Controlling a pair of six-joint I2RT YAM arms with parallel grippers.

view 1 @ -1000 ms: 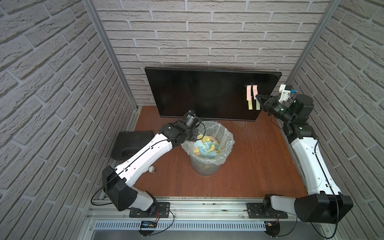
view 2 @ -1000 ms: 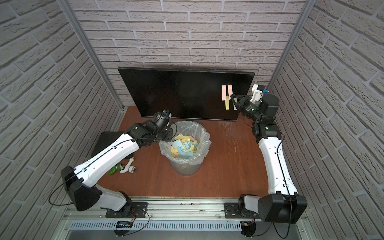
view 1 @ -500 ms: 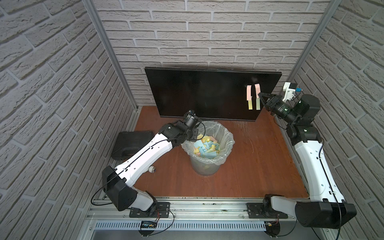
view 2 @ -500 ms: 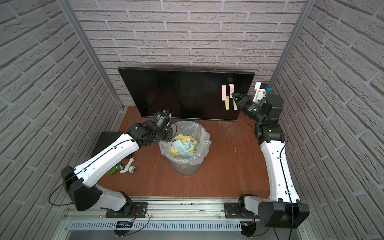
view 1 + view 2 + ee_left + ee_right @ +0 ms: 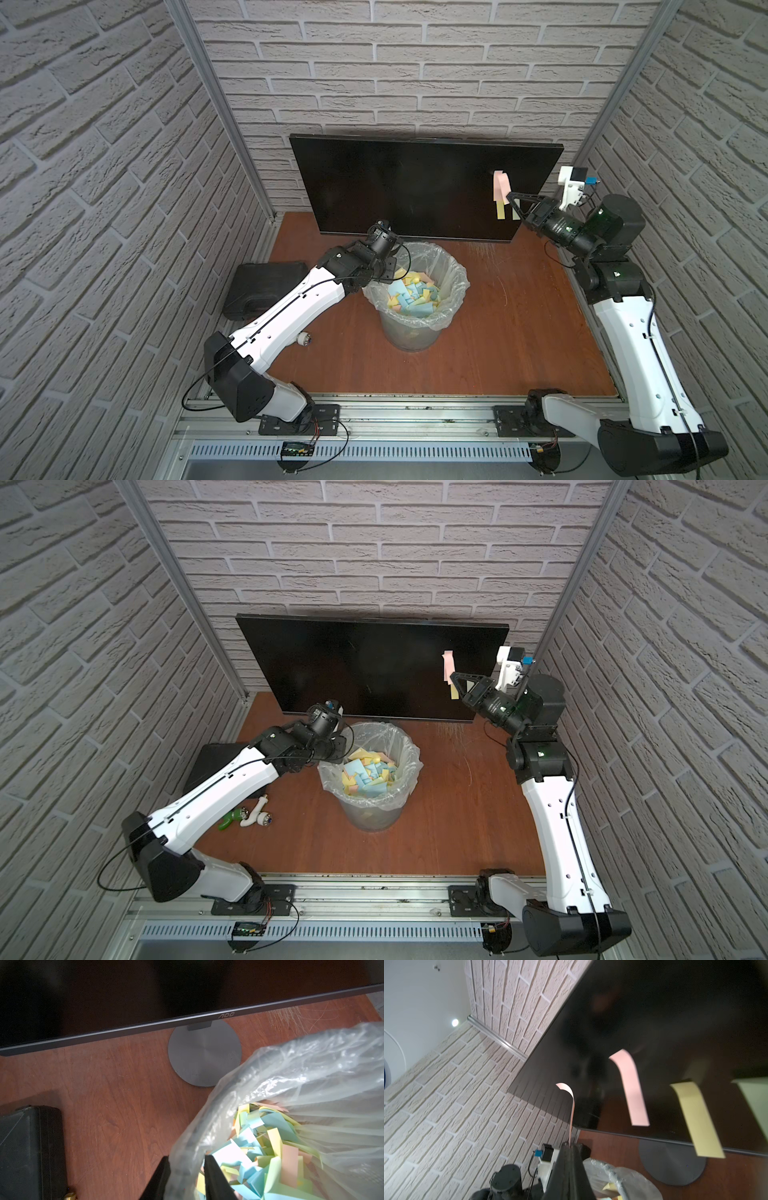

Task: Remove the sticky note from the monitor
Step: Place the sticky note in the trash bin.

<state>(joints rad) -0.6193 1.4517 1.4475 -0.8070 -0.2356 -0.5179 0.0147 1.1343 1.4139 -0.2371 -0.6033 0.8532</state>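
I can see that the gripped pink note's curled top (image 5: pixel 566 1087) is free of the screen, so I carry on with my right gripper to the bin's opening (image 5: pixel 419 284) and release the note there.
The monitor (image 5: pixel 415 187) (image 5: pixel 353 667) stands at the back with its screen dark. My right gripper (image 5: pixel 509 194) (image 5: pixel 570 1144) is up at the screen's right side, shut on the lower end of a pink sticky note (image 5: pixel 572 1109). That note stands edge-on and its curled top looks clear of the glass. Another pink note (image 5: pixel 630 1088), a yellow one (image 5: pixel 697 1118) and a pale green one (image 5: pixel 753 1097) hang on the screen beside it. My left gripper (image 5: pixel 388 270) (image 5: pixel 187 1159) is shut on the bag-lined rim of the bin (image 5: pixel 415 328).
The bin (image 5: pixel 374 816) holds several coloured paper notes and stands mid-table before the monitor's round base (image 5: pixel 204 1053). A black case (image 5: pixel 266 286) lies at the left. A small white and green fitting (image 5: pixel 249 814) lies beside the left arm. Brick walls close in on three sides.
The right wrist has swung out toward the right wall, fingertips still at the pink note. That note has peeled from flat on the screen to edge-on. The left arm has not moved.
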